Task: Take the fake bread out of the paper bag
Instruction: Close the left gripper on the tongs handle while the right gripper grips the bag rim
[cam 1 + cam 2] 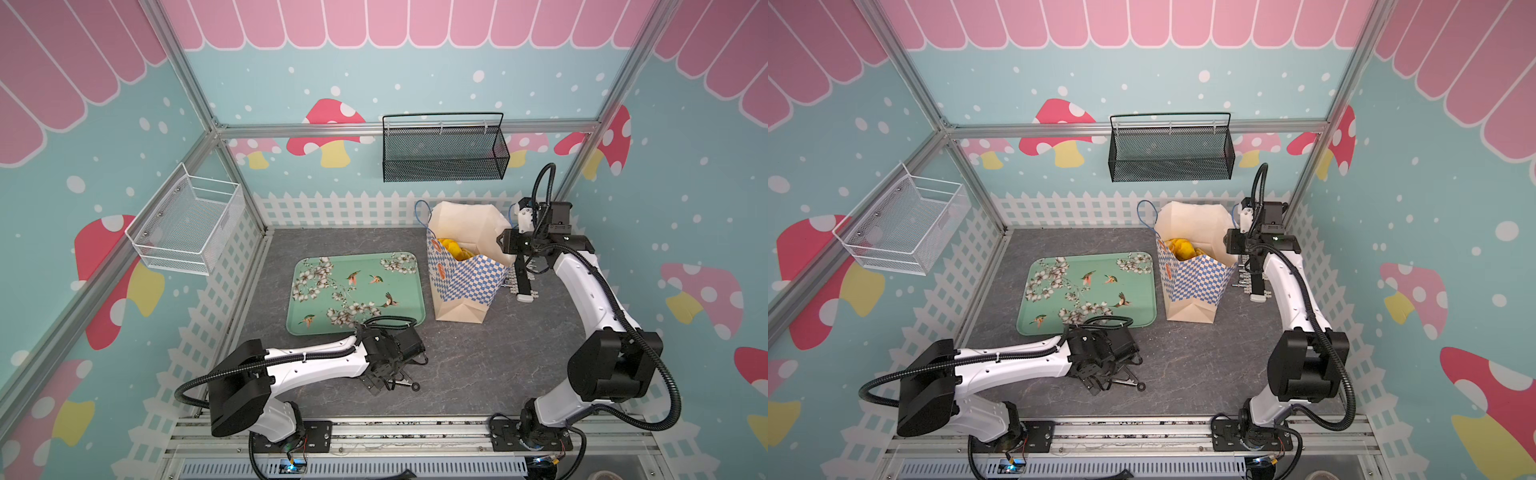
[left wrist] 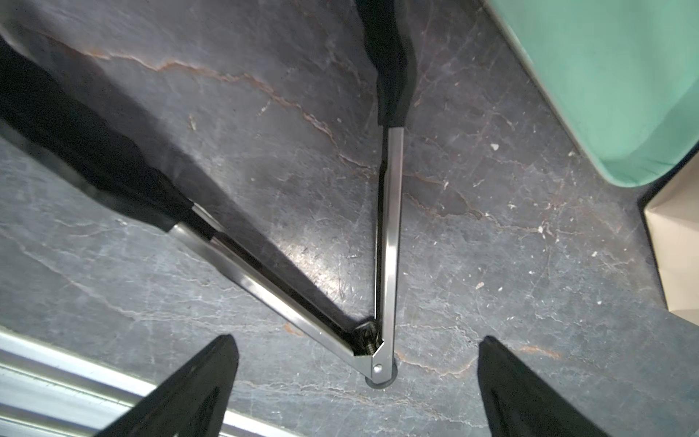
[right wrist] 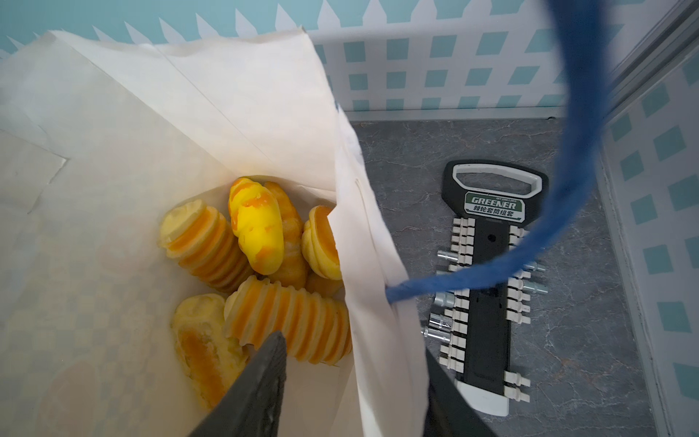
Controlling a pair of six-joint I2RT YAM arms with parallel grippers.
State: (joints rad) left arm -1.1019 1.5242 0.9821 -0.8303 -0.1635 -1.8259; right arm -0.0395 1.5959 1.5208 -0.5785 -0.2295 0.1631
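Observation:
The tongs' black ends (image 2: 80, 138) point away from the paper bag, so my left gripper should take one steel arm (image 2: 251, 275) and turn the tongs toward the tray first.
The paper bag (image 1: 465, 286) (image 1: 1192, 282) stands upright and open at the back right of the table. Its cream inside shows in the right wrist view (image 3: 113, 151). Several golden-orange pieces of fake bread (image 3: 264, 257) (image 1: 451, 247) (image 1: 1179, 247) lie at its bottom. My right gripper (image 3: 353, 340) (image 1: 509, 245) straddles the bag's right wall at the rim, one finger inside and one outside. It is open, and a gap shows between the inner finger and the paper. My left gripper (image 2: 357, 340) (image 1: 390, 380) hangs open low over the table's front.
Metal tongs (image 2: 389, 227) (image 1: 405, 384) lie spread in a V under the left gripper. A green flowered tray (image 1: 399, 299) (image 2: 605, 75) sits left of the bag. A socket holder (image 3: 488, 283) (image 1: 523, 286) lies right of it. A black basket (image 1: 444, 153) and a white basket (image 1: 187, 224) hang on the walls.

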